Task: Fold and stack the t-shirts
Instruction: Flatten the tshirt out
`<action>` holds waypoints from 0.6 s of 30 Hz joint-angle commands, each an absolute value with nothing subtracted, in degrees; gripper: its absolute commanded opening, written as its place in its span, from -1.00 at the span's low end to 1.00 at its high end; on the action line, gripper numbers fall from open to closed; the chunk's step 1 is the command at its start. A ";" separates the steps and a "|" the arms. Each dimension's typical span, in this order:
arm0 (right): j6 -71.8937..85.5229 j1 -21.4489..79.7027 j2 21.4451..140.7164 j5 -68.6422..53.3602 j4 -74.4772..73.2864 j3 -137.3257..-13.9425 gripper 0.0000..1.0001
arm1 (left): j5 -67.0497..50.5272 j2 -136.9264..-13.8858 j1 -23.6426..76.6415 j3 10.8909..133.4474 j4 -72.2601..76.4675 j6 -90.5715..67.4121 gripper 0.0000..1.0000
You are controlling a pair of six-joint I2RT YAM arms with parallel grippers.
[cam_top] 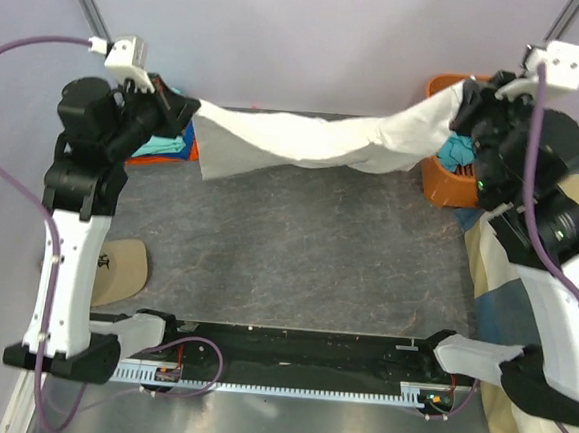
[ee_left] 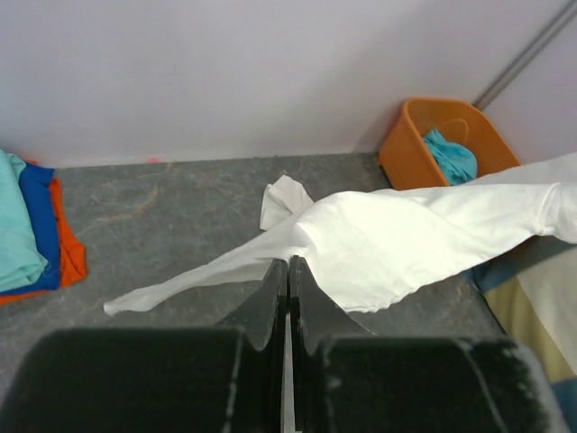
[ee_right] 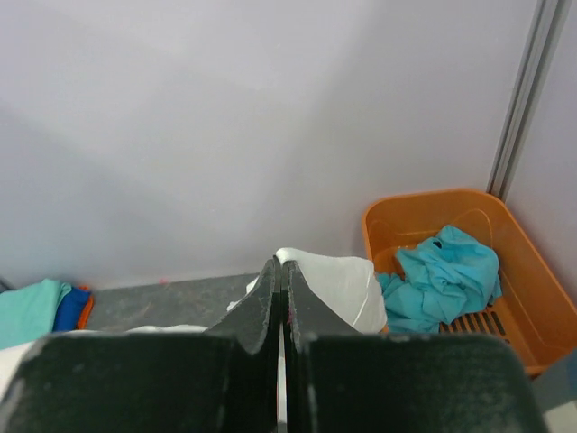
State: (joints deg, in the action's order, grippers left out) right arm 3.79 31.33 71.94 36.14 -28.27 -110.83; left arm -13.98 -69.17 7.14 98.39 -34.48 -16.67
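The white t-shirt's middle (cam_top: 340,145) hangs down in folds between my grippers, so next I lower both grippers and spread the t-shirt's body out over the grey tabletop (cam_top: 293,237) before I fold it.
A white t-shirt (cam_top: 305,143) hangs stretched in the air between both grippers, sagging in the middle above the far half of the table. My left gripper (cam_top: 185,111) is shut on its left end, and the cloth (ee_left: 397,244) spreads right from the closed tips (ee_left: 289,262). At the far right my right gripper (cam_top: 469,102) is shut on the other end, a white fold (ee_right: 334,275) sticking out past its tips (ee_right: 282,263). Folded teal, blue and orange t-shirts (ee_left: 32,234) lie stacked at the far left (cam_top: 164,149). A crumpled teal t-shirt (ee_right: 446,271) lies in the orange basket (ee_right: 532,271).
The orange basket (cam_top: 443,183) stands at the far right corner by the wall. A tan cap (cam_top: 120,271) lies at the left edge beside the left arm. A blue-and-cream checked cushion (cam_top: 495,283) lies along the right side under the right arm.
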 commanded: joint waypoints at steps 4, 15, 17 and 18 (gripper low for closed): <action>6.86 32.17 63.19 30.50 -39.54 -111.59 -1.00 | -19.78 -56.79 6.94 94.48 -42.17 -14.41 -0.96; 7.65 32.08 65.04 36.98 -42.56 -117.00 -1.00 | -16.70 -56.33 7.03 95.02 -40.36 -15.73 -0.96; 7.04 32.08 66.87 37.96 -36.60 -110.94 -1.00 | -15.30 -59.67 7.03 92.03 -34.23 -15.73 -0.96; 6.60 31.99 68.10 38.75 -34.74 -107.52 -1.00 | -14.77 -61.50 6.94 91.33 -32.28 -15.73 -0.96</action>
